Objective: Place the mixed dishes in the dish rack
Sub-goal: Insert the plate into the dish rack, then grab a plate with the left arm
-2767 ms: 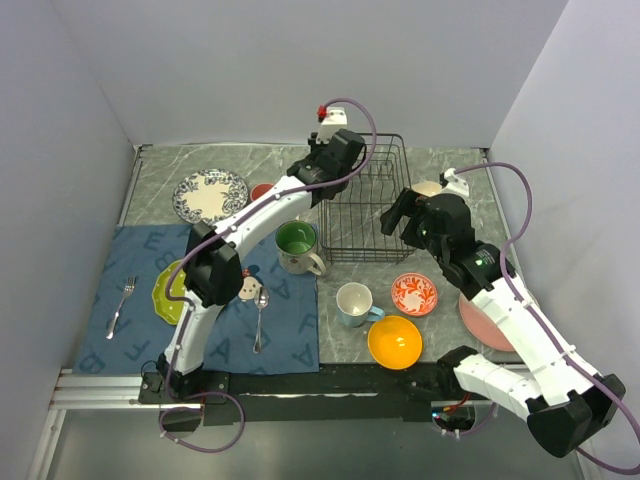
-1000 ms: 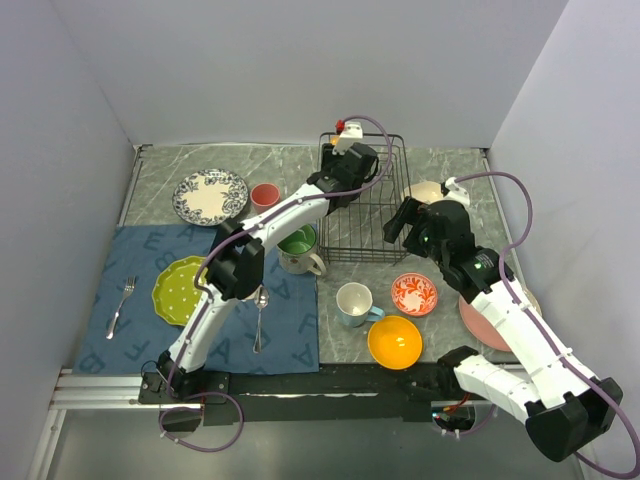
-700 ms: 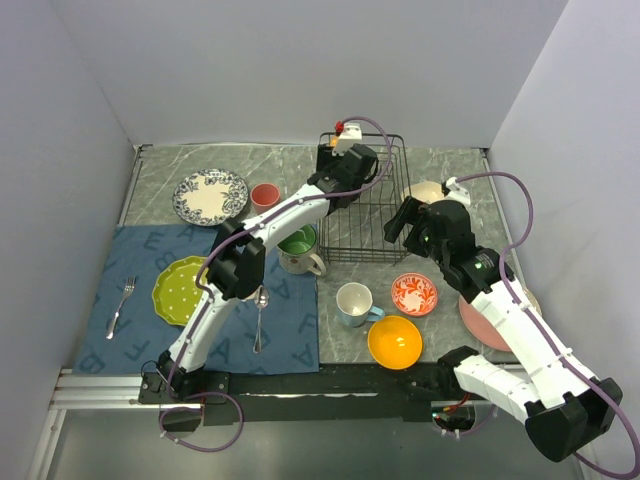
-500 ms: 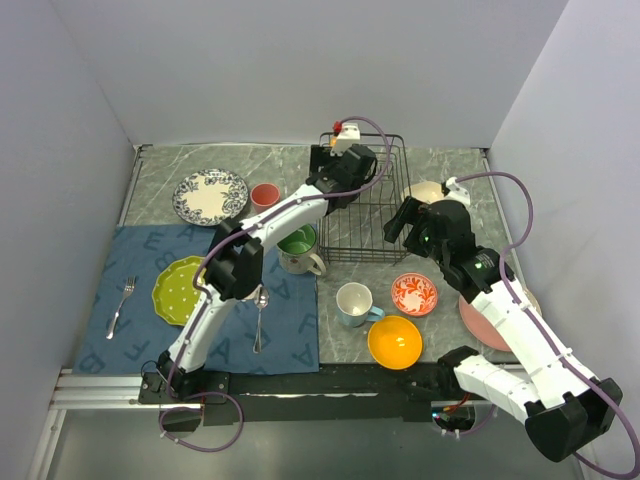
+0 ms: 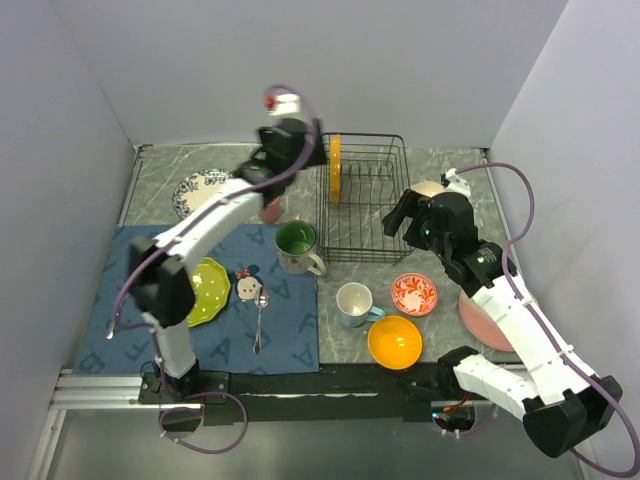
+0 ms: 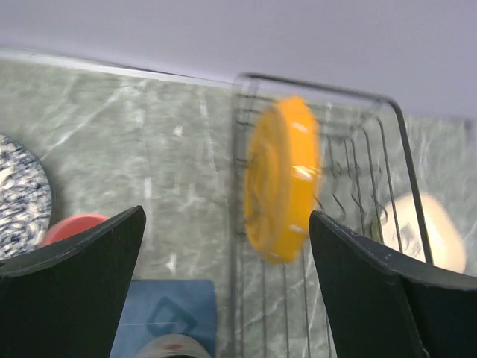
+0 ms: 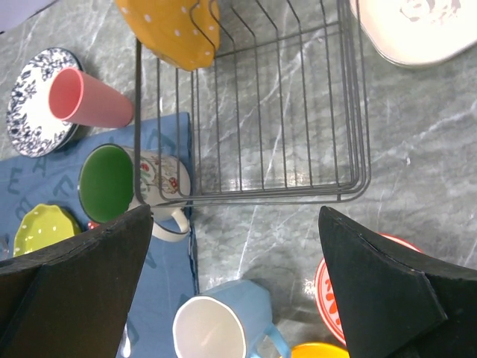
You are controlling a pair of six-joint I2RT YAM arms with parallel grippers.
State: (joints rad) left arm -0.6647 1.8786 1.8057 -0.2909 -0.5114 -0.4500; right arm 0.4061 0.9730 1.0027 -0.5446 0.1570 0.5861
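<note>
The blue-and-white plate's rim is free on the side (image 5: 177,200) away from the pink cup. My left gripper should go there next and close on that rim (image 5: 183,211).
An orange scalloped plate (image 5: 334,168) (image 6: 282,179) (image 7: 171,26) stands on edge at the left end of the black wire dish rack (image 5: 365,215) (image 6: 335,239) (image 7: 253,112). My left gripper (image 5: 298,155) (image 6: 227,216) is open and empty, up and to the left of that plate, clear of it. Over the rack's right front corner hovers my right gripper (image 5: 400,222) (image 7: 235,212), open with nothing in it. On the table lie a green mug (image 5: 296,245) (image 7: 112,183), a blue mug (image 5: 355,303) (image 7: 216,328), a red-patterned dish (image 5: 414,294), an orange bowl (image 5: 394,341), a cream bowl (image 5: 428,188) (image 7: 410,26) and a lime-green plate (image 5: 208,290).
A blue cloth mat (image 5: 290,340) covers the near left, with a spoon (image 5: 260,320) on it. A blue-and-white plate (image 6: 19,194) (image 7: 30,112) and a pink cup (image 6: 71,227) (image 7: 89,101) sit left of the rack. A pink plate (image 5: 485,320) lies under my right arm.
My left gripper opened, let go of the orange plate in the rack, and drew back up and to the left. The right arm has barely moved.
</note>
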